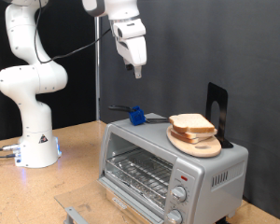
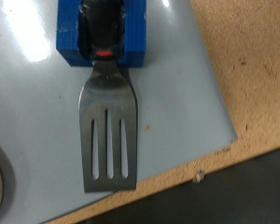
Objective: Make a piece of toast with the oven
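Observation:
The spatula's blue holder (image 1: 137, 116) is straight below the robot's gripper and clear of the bread, so the gripper should keep going down and close on the blue holder.
The silver toaster oven (image 1: 191, 173) stands on the wooden table at the exterior view's right, with its wire rack (image 1: 140, 173) showing and two knobs at the front right. Pale bread slices (image 1: 191, 122) lie stacked on a round wooden board (image 1: 198, 144) on the oven's top. My gripper (image 1: 137, 68) hangs in the air above the oven's top, left of the bread, over a slotted metal spatula (image 2: 107, 131) in a blue holder (image 2: 101, 37). Its fingers are wide open and hold nothing. The gripper does not show in the wrist view.
The spatula and its blue holder (image 1: 136, 117) sit on the oven's top at the left. A black stand (image 1: 217, 110) rises behind the board. A grey flat part (image 1: 79, 213) lies low in front of the oven. The arm's base (image 1: 35, 140) stands at the left.

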{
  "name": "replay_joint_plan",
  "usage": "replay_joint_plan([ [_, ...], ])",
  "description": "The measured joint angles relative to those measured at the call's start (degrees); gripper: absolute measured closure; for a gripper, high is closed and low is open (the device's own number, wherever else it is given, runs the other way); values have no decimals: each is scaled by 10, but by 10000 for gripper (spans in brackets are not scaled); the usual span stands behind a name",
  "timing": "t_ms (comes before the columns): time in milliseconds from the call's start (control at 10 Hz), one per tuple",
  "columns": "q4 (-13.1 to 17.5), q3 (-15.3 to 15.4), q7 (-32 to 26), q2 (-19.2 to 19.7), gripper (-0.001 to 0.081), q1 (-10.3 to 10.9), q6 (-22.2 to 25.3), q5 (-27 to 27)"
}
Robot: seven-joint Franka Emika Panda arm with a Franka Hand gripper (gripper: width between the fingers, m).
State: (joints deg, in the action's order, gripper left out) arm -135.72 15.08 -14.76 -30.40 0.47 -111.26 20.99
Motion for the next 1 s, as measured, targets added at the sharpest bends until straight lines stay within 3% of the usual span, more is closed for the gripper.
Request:
replay_joint_plan([
  [400,-66,6,33,-13,-2,0,-84,56],
  [1000,-113,44,27,41,-2,0,-190,43],
])
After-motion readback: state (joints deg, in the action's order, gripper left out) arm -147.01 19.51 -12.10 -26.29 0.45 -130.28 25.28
